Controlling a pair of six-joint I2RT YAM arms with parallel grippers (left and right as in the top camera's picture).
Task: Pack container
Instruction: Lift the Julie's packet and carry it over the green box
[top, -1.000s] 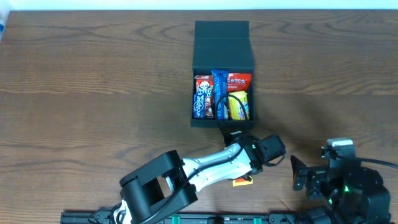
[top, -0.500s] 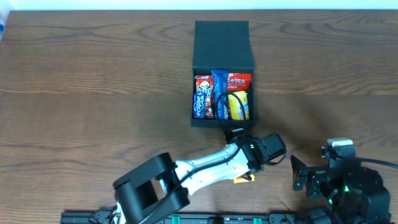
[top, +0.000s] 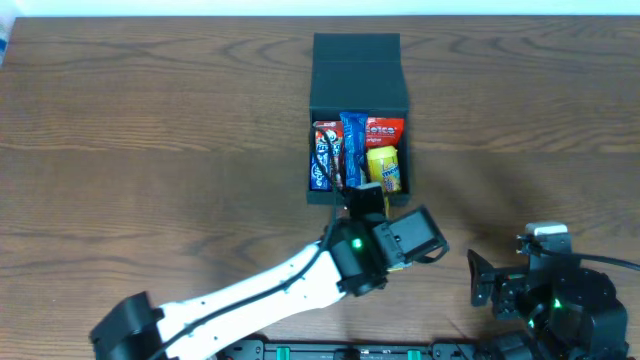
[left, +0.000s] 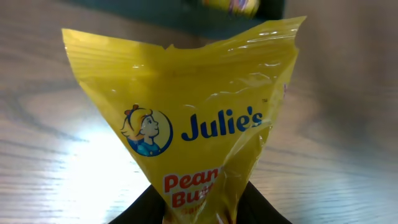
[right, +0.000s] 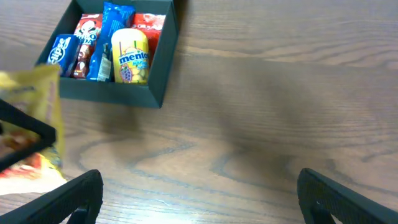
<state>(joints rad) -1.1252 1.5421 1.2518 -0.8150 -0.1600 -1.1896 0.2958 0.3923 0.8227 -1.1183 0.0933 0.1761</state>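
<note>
I should rest the Julie's packet across the container's front side with my left gripper, since it is outside that side, then regrip it and lift it in.
The dark container stands open at the table's middle back, its flap lid folded away behind it. Inside are several snack packets and a yellow Mentos tub. My left gripper is shut on the bottom of a yellow Julie's peanut butter packet and holds it upright above the table, just in front of the container's front wall. In the overhead view the left gripper reaches that wall. The packet also shows in the right wrist view. My right gripper is open and empty, high over bare table.
The container also shows in the right wrist view, at upper left. The right arm's base sits at the front right corner. Brown wood table lies all around the box.
My left arm has risen and swung toward the container's front wall, carrying the yellow packet up off the table. The right arm has not moved.
</note>
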